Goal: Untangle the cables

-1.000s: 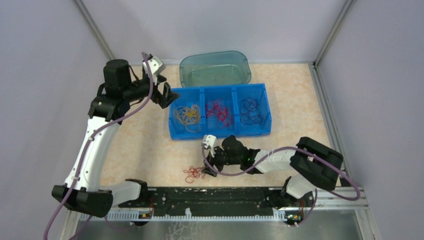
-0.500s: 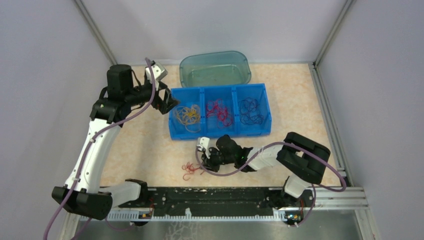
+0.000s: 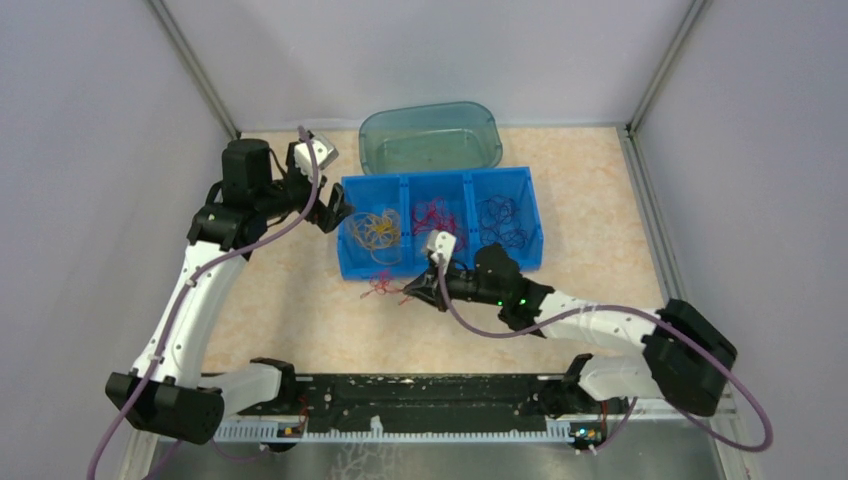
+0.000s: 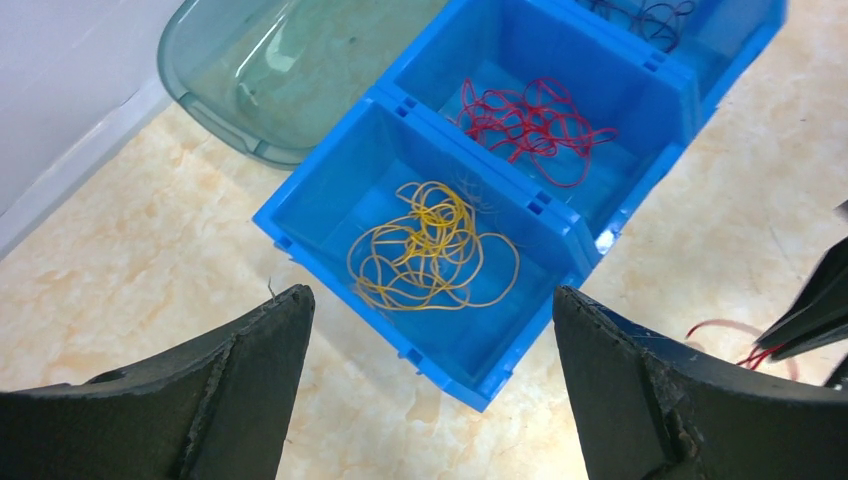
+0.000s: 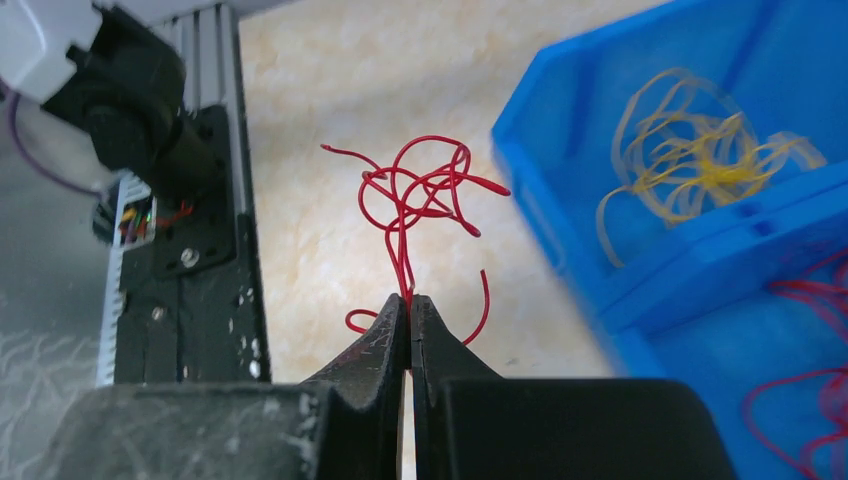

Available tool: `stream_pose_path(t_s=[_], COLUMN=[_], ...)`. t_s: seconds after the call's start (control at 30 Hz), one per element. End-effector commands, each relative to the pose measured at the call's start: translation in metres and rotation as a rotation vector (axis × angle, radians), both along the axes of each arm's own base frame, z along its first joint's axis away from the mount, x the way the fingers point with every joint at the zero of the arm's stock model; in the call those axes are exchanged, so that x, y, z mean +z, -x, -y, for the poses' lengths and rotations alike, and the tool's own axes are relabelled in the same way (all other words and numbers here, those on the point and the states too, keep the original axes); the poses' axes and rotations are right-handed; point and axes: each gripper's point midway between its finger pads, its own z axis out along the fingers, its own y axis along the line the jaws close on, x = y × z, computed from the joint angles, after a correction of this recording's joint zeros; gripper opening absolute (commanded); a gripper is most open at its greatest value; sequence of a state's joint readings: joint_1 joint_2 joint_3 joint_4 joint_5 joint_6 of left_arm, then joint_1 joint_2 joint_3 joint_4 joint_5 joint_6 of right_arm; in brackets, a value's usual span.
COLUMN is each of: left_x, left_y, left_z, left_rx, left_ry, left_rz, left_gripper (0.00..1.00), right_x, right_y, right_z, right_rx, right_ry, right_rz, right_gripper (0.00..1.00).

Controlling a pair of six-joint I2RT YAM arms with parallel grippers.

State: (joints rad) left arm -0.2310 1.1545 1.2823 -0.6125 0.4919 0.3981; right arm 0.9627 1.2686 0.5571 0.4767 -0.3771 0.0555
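Observation:
My right gripper is holding only red cables [image 3: 380, 284], the same as those in the middle compartment [image 3: 436, 215]. I should go on carrying them until they hang above that compartment before I let go.
My right gripper [image 3: 408, 294] [image 5: 409, 298] is shut on a small tangle of red cables [image 3: 383, 284] [image 5: 420, 190], held above the table just in front of the blue bin [image 3: 440, 262]. The bin's three compartments hold yellow cables [image 3: 374, 231] [image 4: 430, 248], red cables [image 3: 436, 222] [image 4: 530, 120] and dark purple-blue cables [image 3: 503, 222] [image 4: 640, 12]. My left gripper [image 3: 338, 212] [image 4: 430, 291] hangs wide open over the bin's left end, above the yellow compartment, with nothing between its fingers.
A teal see-through tub [image 3: 430, 138] stands behind the bin against the back wall. A black rail [image 3: 420, 390] with the arm bases runs along the near edge. Walls close in the left, right and back sides.
The right gripper shut on the red tangle lying near the rail, then carried it up and away toward the bin's front wall. The left gripper drifted slightly nearer the bin, still open.

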Motion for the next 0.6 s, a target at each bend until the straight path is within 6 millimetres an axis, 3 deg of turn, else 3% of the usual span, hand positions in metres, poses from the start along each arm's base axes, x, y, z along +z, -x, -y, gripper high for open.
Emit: stream_pose_path(t_s=[0.0, 0.13, 0.27, 0.43, 0.57], left_x=[0.004, -0.006, -0.018, -0.033, -0.037], left_y=[-0.013, -0.022, -0.029, -0.032, -0.034], left_z=[-0.016, -0.027, -0.037, -0.043, -0.046], left_rx=[0.074, 0.116, 0.163, 0.194, 0.208], left_ry=[-0.034, 0.000, 0.039, 0.071, 0.093], left_rz=[0.069, 0.039, 0.015, -0.037, -0.043], left_gripper=[0.94, 0.95, 0.97, 1.00, 1.00], right_x=[0.077, 0.102, 0.105, 0.096, 0.086], right_y=[-0.027, -0.078, -0.126, -0.163, -0.177], right_z=[0.019, 0.053, 0.085, 0.101, 0.099], right_rx=[-0.096, -0.322, -0.545, -0.697, -0.722], right_ry=[-0.164, -0.180, -0.166, -0.131, -0.101], right_rz=[0.078, 0.102, 0.081, 0.067, 0.048], right_gripper=[0.00, 0.00, 0.00, 0.00, 0.00])
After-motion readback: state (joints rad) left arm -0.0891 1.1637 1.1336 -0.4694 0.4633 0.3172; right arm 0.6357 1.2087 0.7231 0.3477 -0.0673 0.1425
